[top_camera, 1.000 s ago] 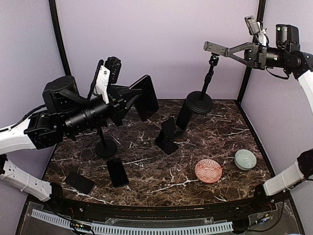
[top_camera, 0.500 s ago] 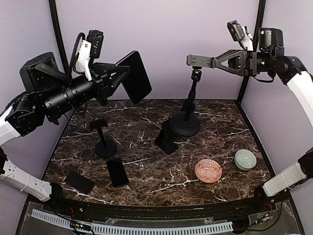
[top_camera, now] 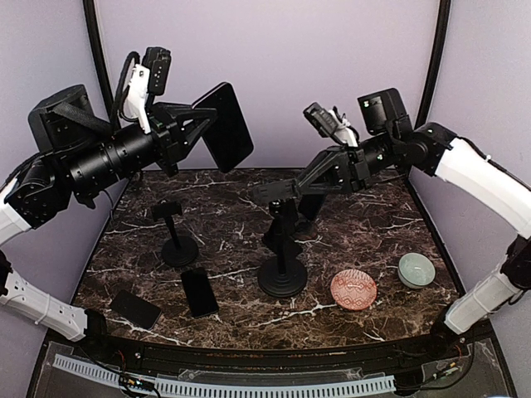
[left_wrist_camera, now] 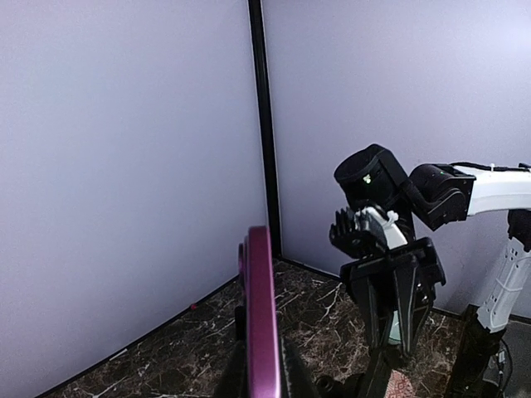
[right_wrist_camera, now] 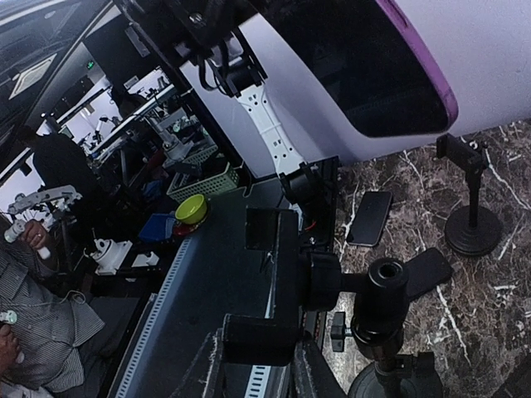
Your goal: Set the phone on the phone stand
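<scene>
My right gripper should go on lowering the black phone stand's round base, which faces down over clear marble, until the base sits flat before it lets go.
My left gripper is shut on a dark phone with a purple edge and holds it high above the table's back left. In the left wrist view the phone stands edge-on between my fingers. My right gripper is shut on the clamp head of a black phone stand. The stand's round base hangs above the marble table near the front middle. In the right wrist view the clamp sits between my fingers, with the held phone above it.
A second stand is at the left. Two spare phones lie at the front left. A black wedge holder is behind the held stand. A pink plate and a green bowl sit at the front right.
My right arm has swung down and forward, bringing the stand from high at the back to the table's front middle. My left arm has lifted the phone, then held nearly still.
</scene>
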`<state>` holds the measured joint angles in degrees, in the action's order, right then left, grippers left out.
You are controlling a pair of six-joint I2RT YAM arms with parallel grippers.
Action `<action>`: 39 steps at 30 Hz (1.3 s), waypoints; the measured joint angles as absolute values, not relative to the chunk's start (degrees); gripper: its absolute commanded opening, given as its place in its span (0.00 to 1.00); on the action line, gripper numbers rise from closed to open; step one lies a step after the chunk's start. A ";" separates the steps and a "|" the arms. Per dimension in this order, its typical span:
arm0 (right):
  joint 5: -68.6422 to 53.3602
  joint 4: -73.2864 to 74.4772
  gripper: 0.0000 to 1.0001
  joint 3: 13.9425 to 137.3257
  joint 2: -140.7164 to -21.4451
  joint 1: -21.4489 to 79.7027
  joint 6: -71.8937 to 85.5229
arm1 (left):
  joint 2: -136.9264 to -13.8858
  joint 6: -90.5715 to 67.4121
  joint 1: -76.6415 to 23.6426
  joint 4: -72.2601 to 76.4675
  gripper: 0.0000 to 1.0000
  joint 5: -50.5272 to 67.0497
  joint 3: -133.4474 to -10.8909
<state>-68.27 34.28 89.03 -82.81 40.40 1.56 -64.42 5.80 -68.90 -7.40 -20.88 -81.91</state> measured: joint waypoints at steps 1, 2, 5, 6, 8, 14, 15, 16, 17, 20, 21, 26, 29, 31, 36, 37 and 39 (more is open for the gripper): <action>-67.42 34.44 0.00 88.47 -83.57 41.30 0.49 | -64.42 5.85 -68.90 -7.38 0.00 -20.43 -81.91; -66.65 34.70 0.00 88.23 -84.31 41.93 -0.64 | -64.40 5.87 -68.90 -7.40 0.00 -20.03 -81.91; -62.72 37.45 0.00 88.14 -86.48 43.92 -6.37 | -63.99 5.87 -68.90 -7.29 0.00 -18.83 -81.56; -61.69 38.11 0.00 88.09 -86.87 44.31 -8.14 | -63.64 5.87 -68.90 -7.35 0.00 -18.39 -81.25; -59.55 39.44 0.00 87.94 -87.39 44.99 -12.19 | -62.74 5.91 -68.90 -7.42 0.00 -16.82 -80.58; -54.70 44.64 0.00 87.88 -88.20 45.43 -22.44 | -61.21 6.24 -68.90 -10.61 0.00 -8.40 -81.01; -53.98 45.84 0.00 87.88 -88.55 45.43 -23.88 | -61.63 6.20 -68.90 -11.70 0.00 -6.94 -81.60; -53.54 47.03 0.00 87.88 -88.90 45.43 -25.26 | -62.26 6.09 -68.90 -12.97 0.00 -5.39 -82.50; -53.06 48.05 0.00 87.83 -89.21 45.43 -26.39 | -63.11 5.89 -68.90 -14.06 0.00 -3.95 -83.40; -53.12 49.56 0.00 87.59 -89.58 45.43 -28.91 | -66.37 5.34 -68.90 -16.75 0.00 0.16 -86.06; -53.19 49.87 0.00 87.57 -89.52 45.45 -29.43 | -67.18 5.28 -68.90 -17.12 0.00 0.99 -86.35; -54.02 49.67 0.22 86.17 -88.95 45.45 -31.03 | -69.23 5.13 -68.90 -19.20 0.00 3.42 -86.39; -53.21 49.74 0.31 85.84 -88.27 45.45 -30.83 | -68.97 5.04 -68.90 -18.96 0.00 3.99 -86.19; -52.53 49.78 0.32 85.82 -88.16 45.45 -30.87 | -68.47 4.80 -68.90 -18.74 0.00 4.05 -85.86; -50.22 50.85 0.31 85.82 -88.18 45.43 -30.83 | -66.81 4.27 -68.90 -17.74 0.00 3.86 -84.62; -49.87 51.07 0.30 85.82 -88.18 45.43 -30.83 | -66.61 4.21 -68.90 -17.63 0.00 3.84 -84.47; -49.36 51.53 0.29 85.82 -88.20 45.41 -30.85 | -66.41 4.01 -68.90 -17.43 0.00 3.79 -84.23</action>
<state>-49.36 51.53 85.82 -88.20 45.41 -30.85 -66.41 4.01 -68.90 -17.43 3.79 -84.23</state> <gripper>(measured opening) 0.309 0.074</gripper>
